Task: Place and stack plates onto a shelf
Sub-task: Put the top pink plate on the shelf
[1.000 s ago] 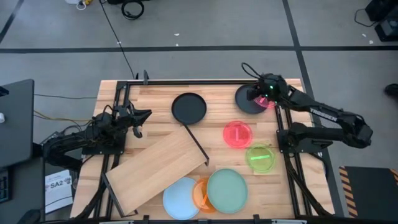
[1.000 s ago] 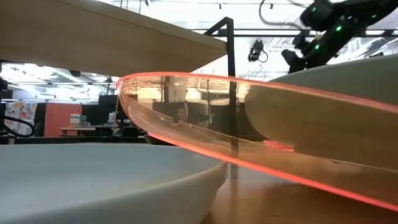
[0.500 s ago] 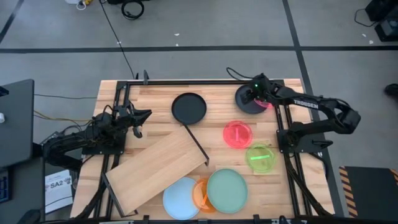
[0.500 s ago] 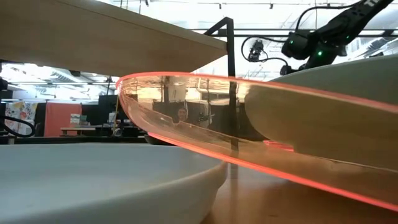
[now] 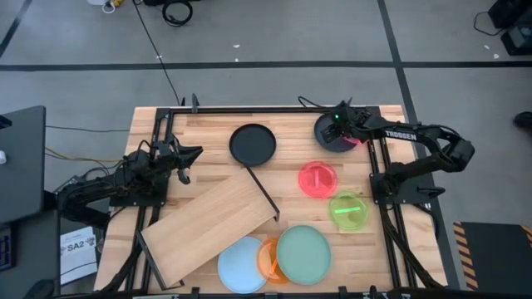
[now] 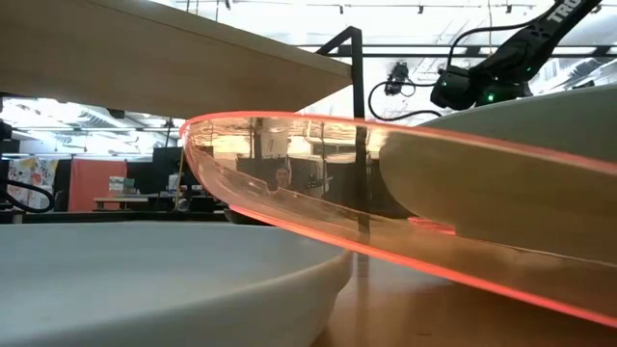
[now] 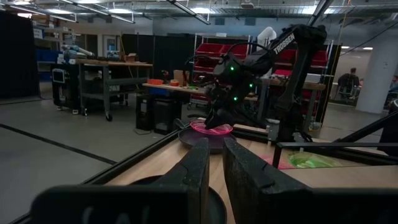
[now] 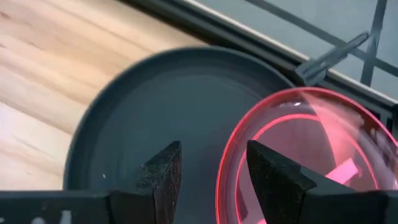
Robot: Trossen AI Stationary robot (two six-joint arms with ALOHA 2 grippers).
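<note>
My gripper will lift the small pink plate [image 8: 311,155], and the plate will come free alone, because the pink rim [image 8: 226,149] stands clear, off-centre over the black plate.
At the table's far right a small pink plate [image 8: 305,143] lies on a black plate [image 8: 155,99]. My right gripper [image 5: 335,126] hangs open just above them, slanting down, and the pink plate's rim [image 8: 225,168] shows between its fingers; I cannot tell whether they touch it. My left gripper [image 5: 189,158] waits partly open at the table's left, above the tabletop. The shelf [image 5: 214,220], a pale board with a black bar frame, lies slantwise at the near left. A second black plate [image 5: 253,144] rests flat at the far middle.
Another pink plate [image 5: 317,178] and a neon-green one [image 5: 347,210] lie on the right. Mint-green [image 5: 303,253], orange [image 5: 268,259] and light-blue [image 5: 242,264] plates overlap at the near edge. Black frame bars [image 5: 382,174] run along the table's sides.
My right gripper has come down toward the black plate with the pink plate on it, shifting a little toward the table's left and tipping further downward. The plates have not moved.
</note>
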